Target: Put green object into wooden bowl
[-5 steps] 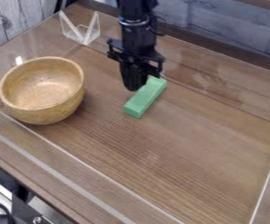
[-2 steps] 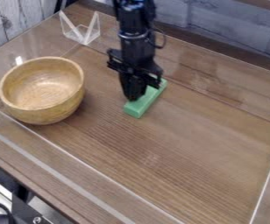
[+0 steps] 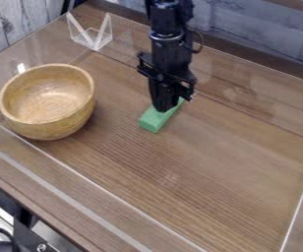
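The gripper's fingers are at the far end of the green object, so the robot should open them, rise clear and come down nearer, over its middle (image 3: 161, 115).
The green object (image 3: 153, 119) is a small bright green bar lying on the wooden table just right of centre. Its far end is hidden behind my gripper (image 3: 169, 100). The gripper points straight down and sits low over that far end, with its dark fingers (image 3: 159, 97) still above the bar. The bar still rests on the table. The wooden bowl (image 3: 45, 99) stands upright and empty at the left, about a bowl's width from the bar.
A clear acrylic wall (image 3: 141, 212) rims the table along the front and sides. A small clear stand (image 3: 89, 32) sits at the back left. Bare wood (image 3: 213, 167) lies in front of and to the right of the bar.
The gripper has shifted a little to the right over the bar, rolled slightly, and kept its fingers above it. The bar and the bowl have not moved.
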You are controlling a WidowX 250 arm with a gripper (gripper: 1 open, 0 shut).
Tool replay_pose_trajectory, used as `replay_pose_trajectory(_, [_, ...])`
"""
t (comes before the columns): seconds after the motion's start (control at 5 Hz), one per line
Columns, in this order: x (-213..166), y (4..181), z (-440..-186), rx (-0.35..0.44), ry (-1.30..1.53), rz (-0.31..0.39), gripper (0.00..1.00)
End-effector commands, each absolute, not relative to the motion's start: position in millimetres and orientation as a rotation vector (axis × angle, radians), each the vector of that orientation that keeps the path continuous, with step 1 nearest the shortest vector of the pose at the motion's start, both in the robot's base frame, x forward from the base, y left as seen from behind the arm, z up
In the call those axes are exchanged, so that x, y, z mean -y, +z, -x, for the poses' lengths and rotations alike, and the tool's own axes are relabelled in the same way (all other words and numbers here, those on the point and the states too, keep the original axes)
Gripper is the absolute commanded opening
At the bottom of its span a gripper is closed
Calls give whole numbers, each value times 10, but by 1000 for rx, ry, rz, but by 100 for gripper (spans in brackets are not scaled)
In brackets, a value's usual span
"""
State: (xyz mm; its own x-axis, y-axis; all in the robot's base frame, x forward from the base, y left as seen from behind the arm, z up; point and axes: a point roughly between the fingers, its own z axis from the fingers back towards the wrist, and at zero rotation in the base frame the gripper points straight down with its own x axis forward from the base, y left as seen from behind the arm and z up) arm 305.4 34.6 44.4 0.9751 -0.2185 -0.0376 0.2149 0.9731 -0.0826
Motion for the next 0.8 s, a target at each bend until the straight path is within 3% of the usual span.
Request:
replay_pose_trajectory(0.0, [-469, 736, -3149, 46, -178, 70, 0])
replay_pose_trajectory(0.2, [-520, 795, -3133, 58, -159, 77, 100])
replay_pose_trajectory(0.6, [-443, 663, -3078, 46, -104, 74, 100])
